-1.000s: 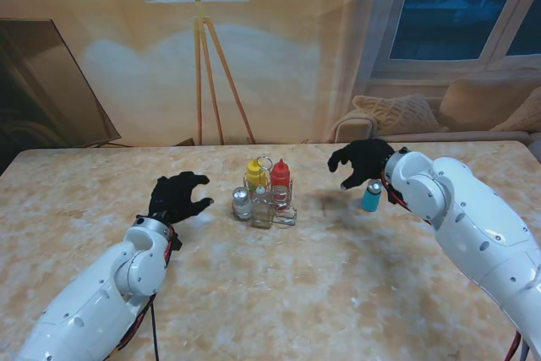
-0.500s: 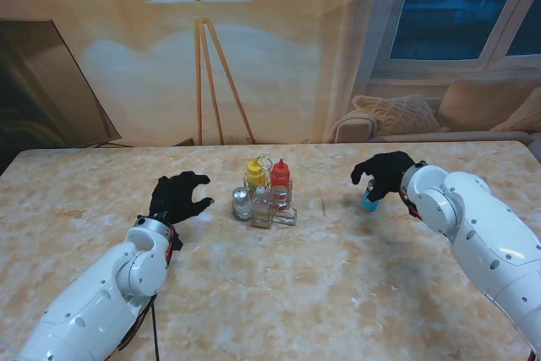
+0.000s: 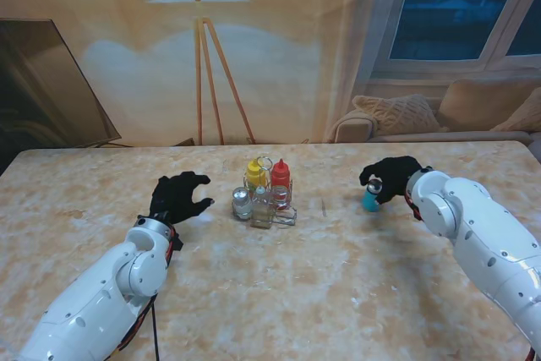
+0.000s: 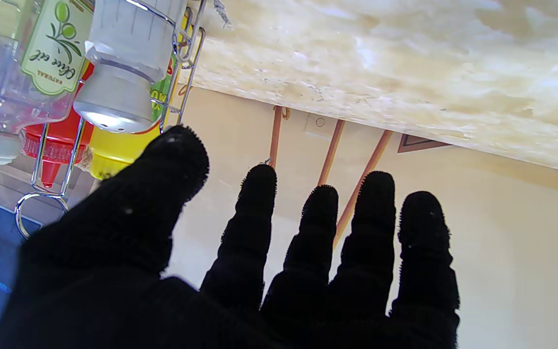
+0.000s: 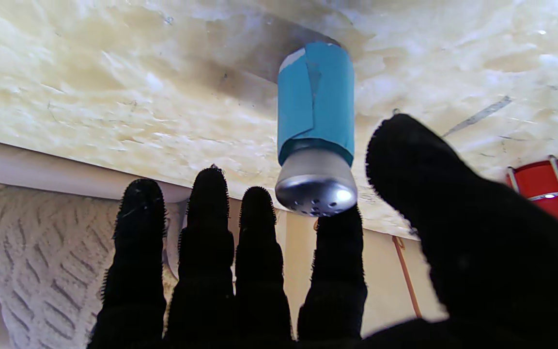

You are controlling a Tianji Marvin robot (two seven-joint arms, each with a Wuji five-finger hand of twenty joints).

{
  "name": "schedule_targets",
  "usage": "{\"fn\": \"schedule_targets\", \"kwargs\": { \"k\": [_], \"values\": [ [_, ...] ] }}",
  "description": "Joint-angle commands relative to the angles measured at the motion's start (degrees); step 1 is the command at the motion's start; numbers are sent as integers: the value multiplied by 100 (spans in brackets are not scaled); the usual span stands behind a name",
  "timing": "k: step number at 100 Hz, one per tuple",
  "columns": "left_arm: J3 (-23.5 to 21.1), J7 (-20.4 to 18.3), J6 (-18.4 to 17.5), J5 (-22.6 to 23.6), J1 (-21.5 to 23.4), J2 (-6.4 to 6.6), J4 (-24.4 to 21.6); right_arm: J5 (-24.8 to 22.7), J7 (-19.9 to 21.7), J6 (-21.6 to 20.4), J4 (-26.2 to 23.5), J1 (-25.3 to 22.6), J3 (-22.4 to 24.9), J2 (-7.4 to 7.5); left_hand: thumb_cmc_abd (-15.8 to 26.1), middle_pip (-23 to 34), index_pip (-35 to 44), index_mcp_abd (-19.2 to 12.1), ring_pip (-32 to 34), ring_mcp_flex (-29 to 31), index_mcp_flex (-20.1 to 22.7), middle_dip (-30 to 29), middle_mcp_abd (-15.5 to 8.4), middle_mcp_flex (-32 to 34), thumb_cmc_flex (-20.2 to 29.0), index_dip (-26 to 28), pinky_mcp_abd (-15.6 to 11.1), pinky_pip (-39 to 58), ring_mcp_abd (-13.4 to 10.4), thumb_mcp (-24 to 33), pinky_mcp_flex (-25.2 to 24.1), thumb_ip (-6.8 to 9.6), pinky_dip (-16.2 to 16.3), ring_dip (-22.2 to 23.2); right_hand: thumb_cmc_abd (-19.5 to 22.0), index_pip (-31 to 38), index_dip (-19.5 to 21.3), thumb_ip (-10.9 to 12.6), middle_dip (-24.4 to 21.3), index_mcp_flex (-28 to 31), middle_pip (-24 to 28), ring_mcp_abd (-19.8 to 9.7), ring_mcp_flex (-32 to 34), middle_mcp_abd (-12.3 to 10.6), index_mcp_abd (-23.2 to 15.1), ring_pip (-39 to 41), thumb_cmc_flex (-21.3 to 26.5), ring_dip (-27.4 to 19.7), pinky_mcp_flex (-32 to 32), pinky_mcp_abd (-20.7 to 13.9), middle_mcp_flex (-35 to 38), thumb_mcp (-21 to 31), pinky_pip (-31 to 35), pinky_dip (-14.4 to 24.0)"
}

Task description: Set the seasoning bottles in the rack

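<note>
My gripper will lower the blue shaker (image 3: 371,198) into the wire ring (image 3: 285,215) beside the clear oil bottle. The ring is empty, so the shaker will slide in and stay upright.
A wire rack (image 3: 269,205) stands mid-table with a yellow bottle (image 3: 254,172), a red bottle (image 3: 281,174) and a clear oil bottle (image 3: 261,207); a silver-capped shaker (image 3: 242,202) is at its left side. Apart from the rack, to its right, a blue shaker (image 3: 370,200) stands upright on the table. My right hand (image 3: 390,177) hovers at its cap with fingers spread. In the right wrist view the blue shaker (image 5: 316,111) sits between thumb and index, not clasped. My left hand (image 3: 177,196) is open left of the rack, whose wires (image 4: 182,58) and shaker (image 4: 124,63) show beyond its thumb.
The marble table (image 3: 279,293) ends at a far edge behind the rack. Beyond it are a floor lamp (image 3: 203,57), a sofa with cushions (image 3: 406,112) and a dark screen (image 3: 51,82) at the far left.
My right hand has moved rightward from behind the blue shaker, fingers reaching past it, to just right of it. The left hand and the rack have not moved.
</note>
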Motion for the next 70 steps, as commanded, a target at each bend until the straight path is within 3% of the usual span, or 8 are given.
{"fn": "schedule_targets", "kwargs": {
  "k": [1,41,70],
  "values": [
    [7,-64,18,8,-5,-15,2,25,29,51,120,25,-70,-32,-95,3,122,37,137,-93,7,51,51,-201,5,60,-28,47,-44,175,-36,106,44,147,-236,90,-68,22,-108,-109,-3,97,19,-37,-109,24,188,-102,24,113,-190,190,119,-70],
    [14,-64,35,2,-16,-17,16,345,-235,156,524,271,-383,-93,-122,7,127,22,139,-86,6,52,46,-194,13,59,-28,52,-53,204,-25,106,39,147,-101,382,-83,36,162,4,459,-382,596,-26,-175,424,301,156,389,-126,111,131,283,-49],
    [7,-78,36,-1,-12,-15,10,487,-242,225,547,315,-452,-125,-129,3,128,34,133,-94,3,50,46,-194,9,57,-19,45,-51,218,-30,102,31,144,-87,363,-117,34,218,-42,477,-390,597,-4,-114,442,179,215,409,-91,78,124,271,-12]
  ]
}}
